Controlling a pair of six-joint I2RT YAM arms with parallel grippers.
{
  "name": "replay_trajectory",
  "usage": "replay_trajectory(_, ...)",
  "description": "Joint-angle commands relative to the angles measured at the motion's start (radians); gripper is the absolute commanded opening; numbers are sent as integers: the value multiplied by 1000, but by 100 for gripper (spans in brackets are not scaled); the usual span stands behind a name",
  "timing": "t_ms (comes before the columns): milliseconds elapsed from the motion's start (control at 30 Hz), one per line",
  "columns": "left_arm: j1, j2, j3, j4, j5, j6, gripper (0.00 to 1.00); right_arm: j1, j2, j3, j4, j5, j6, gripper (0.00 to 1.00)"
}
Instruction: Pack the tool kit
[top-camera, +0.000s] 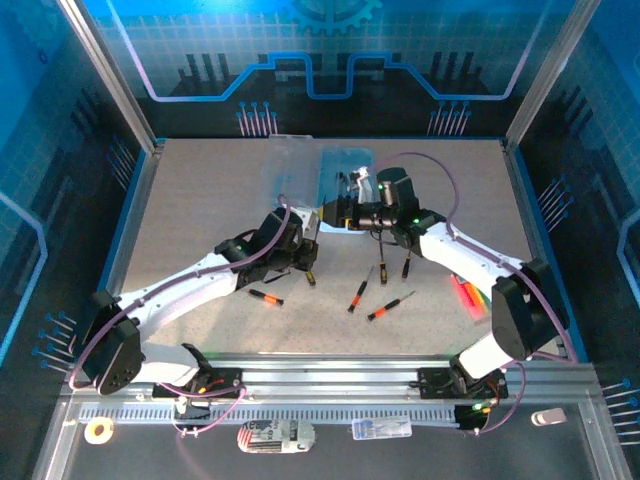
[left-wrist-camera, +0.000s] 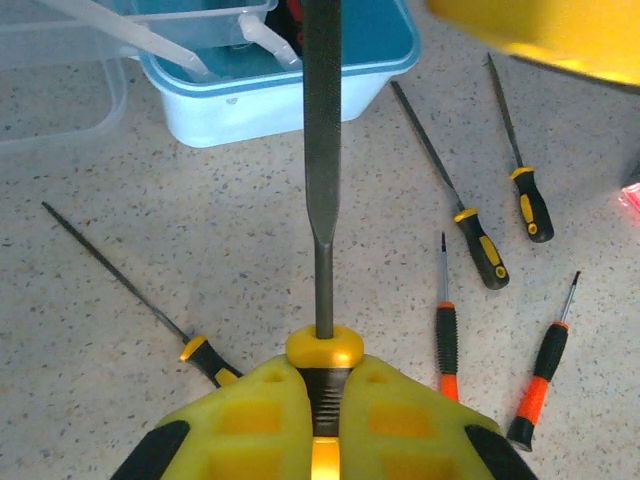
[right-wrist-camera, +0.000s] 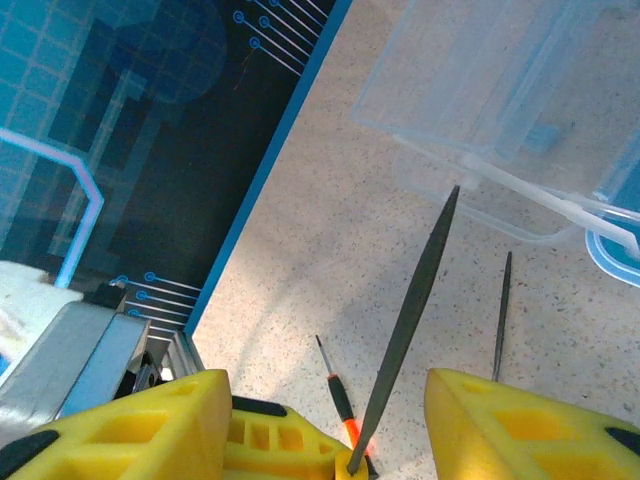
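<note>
Next, I take the blade (left-wrist-camera: 322, 140) with my right gripper and lay the file in the clear lid, since my left gripper holds the file's handle (left-wrist-camera: 325, 392) short of the box.
The tool kit's pale-blue box (top-camera: 345, 170) stands open at the back middle, its clear lid (top-camera: 290, 165) folded out to the left. My left gripper (left-wrist-camera: 325, 372) is shut on the black-and-yellow handle of a flat grey file (left-wrist-camera: 322, 150), whose blade points toward the box (left-wrist-camera: 280, 95). My right gripper (right-wrist-camera: 325, 400) is open, one finger on each side of that file's blade (right-wrist-camera: 410, 310) without touching it. Several small screwdrivers lie loose on the table, among them orange-handled ones (left-wrist-camera: 446, 345) (left-wrist-camera: 540, 380) and yellow-and-black ones (left-wrist-camera: 480, 245) (left-wrist-camera: 533, 200).
More loose tools lie in front of both arms (top-camera: 265, 296) (top-camera: 358, 295) (top-camera: 390, 307). A pink-and-orange item (top-camera: 468, 295) sits at the right edge. The near rail holds a tape roll (top-camera: 98, 430) and small packets (top-camera: 275, 435). Blue walls enclose the table.
</note>
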Motion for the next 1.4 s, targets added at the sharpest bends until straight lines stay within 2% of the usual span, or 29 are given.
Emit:
replay_trajectory(0,-4,-18,-19,42,31,5,5,21,36,-13,40,-28,43,53)
replay_trajectory(333,-5,-36,-27,29,16,18,5,38,103,13,58,-39,63,32)
replay_trajectory(600,-4,-23,-29,40,8,13,9,50,123,19,59,-50,51,7)
replay_trajectory(767,-5,-19,-28,56,14,17,15,50,127,23,41,-44,30,5)
replay_trajectory(867,-4,-29,-23,46,8,15,27,47,126,25,41,-38,29,4)
replay_trajectory(967,-3,-55,-21,35,15,5,45,42,123,44,17,-28,12,5)
replay_trajectory(1033,-3,-80,-20,24,12,9,54,32,121,50,5,-16,3,5)
replay_trajectory(1133,-2,-137,-24,-3,-34,16,70,-3,125,69,-9,-27,4,5)
replay_trajectory(1267,1,-212,-95,21,-184,16,98,-51,132,110,-50,-16,-31,5)
replay_trajectory(1367,7,-217,-142,-3,-312,-38,99,-98,150,140,-93,-11,-54,6)
